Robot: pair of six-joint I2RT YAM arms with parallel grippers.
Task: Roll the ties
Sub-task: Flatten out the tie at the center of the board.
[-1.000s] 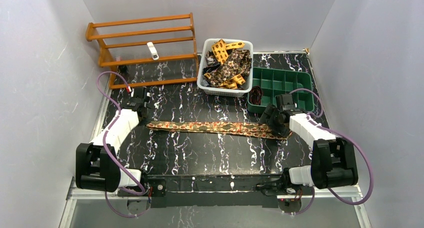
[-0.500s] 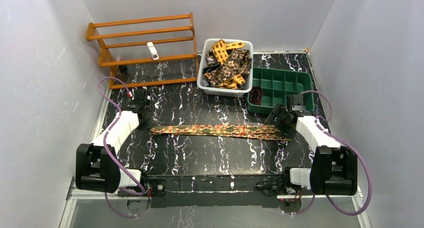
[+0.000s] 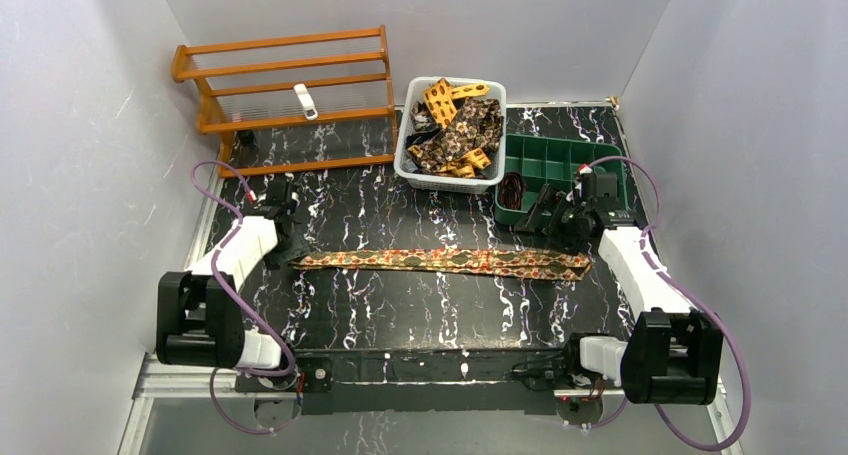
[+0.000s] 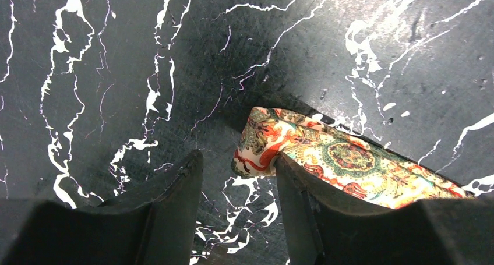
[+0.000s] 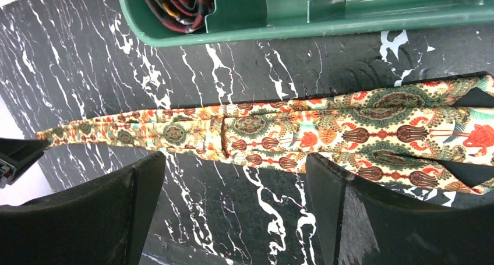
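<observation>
The tie's narrow end (image 3: 303, 262) is too close against my left gripper. My right gripper should first pull the tie back by its wide end (image 3: 572, 266).
A red-orange and olive patterned tie (image 3: 440, 261) lies flat and straight across the middle of the table. Its narrow end (image 4: 262, 145) lies just ahead of my left gripper (image 4: 237, 160), touching the right fingertip (image 4: 291, 172); the jaws are open with bare table between them. In the top view the left gripper (image 3: 292, 243) sits at the tie's left end. My right gripper (image 5: 233, 160) is open and empty, above the tie's wide half (image 5: 361, 131). In the top view it (image 3: 552, 217) is by the green tray. More ties (image 3: 455, 125) are piled in a white basket.
A green compartment tray (image 3: 600, 160) at the back right holds a dark rolled tie (image 5: 175, 3) in its near-left cell. The white basket (image 3: 405, 160) stands at the back centre. A wooden rack (image 3: 285, 95) stands at the back left.
My right gripper has risen from the tie's wide end. The tie still lies straight, in about the same place. My left gripper has come down to its narrow end.
</observation>
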